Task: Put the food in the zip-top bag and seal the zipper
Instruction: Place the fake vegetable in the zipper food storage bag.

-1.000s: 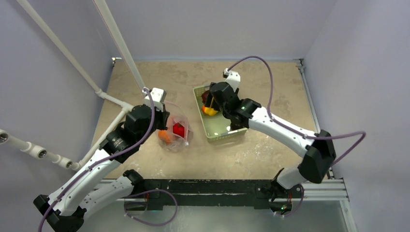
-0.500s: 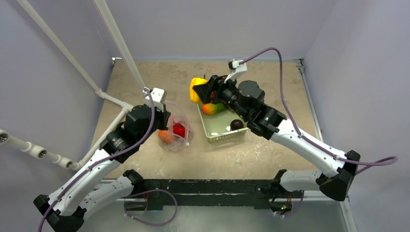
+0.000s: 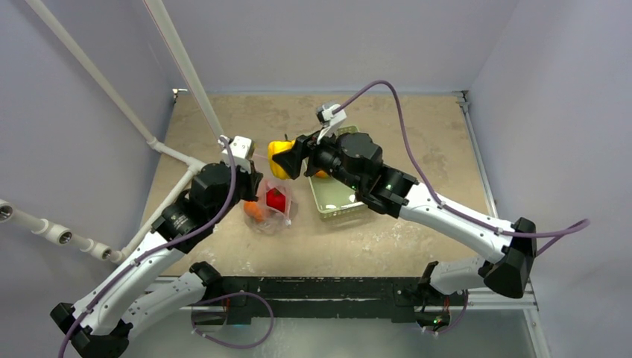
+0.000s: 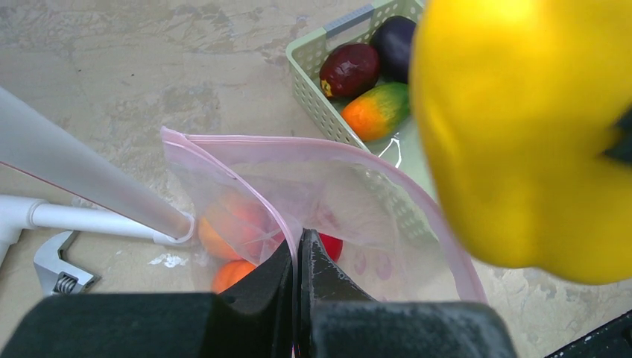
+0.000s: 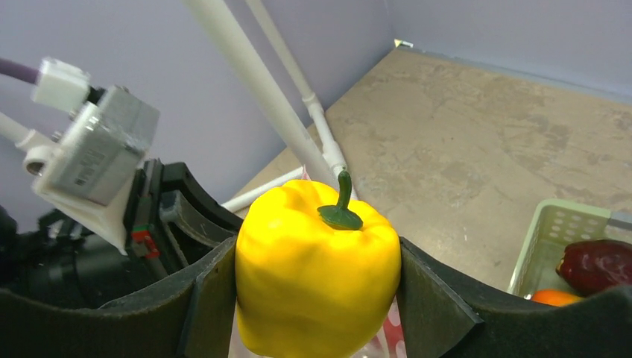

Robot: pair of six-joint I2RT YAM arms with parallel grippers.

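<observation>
The zip-top bag's opening (image 4: 328, 175) is wide open beside the yellow pepper, so my right gripper should go on lowering the pepper into the bag's opening before it lets go of it there.
My right gripper (image 3: 287, 158) is shut on the yellow pepper (image 3: 279, 154), holding it in the air just above the far edge of the zip-top bag (image 3: 272, 203); the pepper (image 5: 319, 272) fills the right wrist view between both fingers. My left gripper (image 4: 298, 250) is shut on the bag's near rim, holding its mouth open. The pink zipper strip (image 4: 298, 143) arcs around the open mouth. Inside the bag lie a red fruit (image 3: 276, 200) and an orange one (image 3: 254, 211). The pepper (image 4: 522, 134) looms at the right of the left wrist view.
The pale green basket (image 3: 335, 195) stands right of the bag; it holds a dark plum (image 4: 350, 68), a purple eggplant (image 4: 393, 43) and an orange-green fruit (image 4: 378, 109). White pipes (image 3: 186, 74) slant across the left side, one close beside the bag (image 4: 82, 179).
My right gripper lifted the yellow pepper out of the basket and carried it left, to above the bag's mouth. My left gripper and the bag have stayed in place.
</observation>
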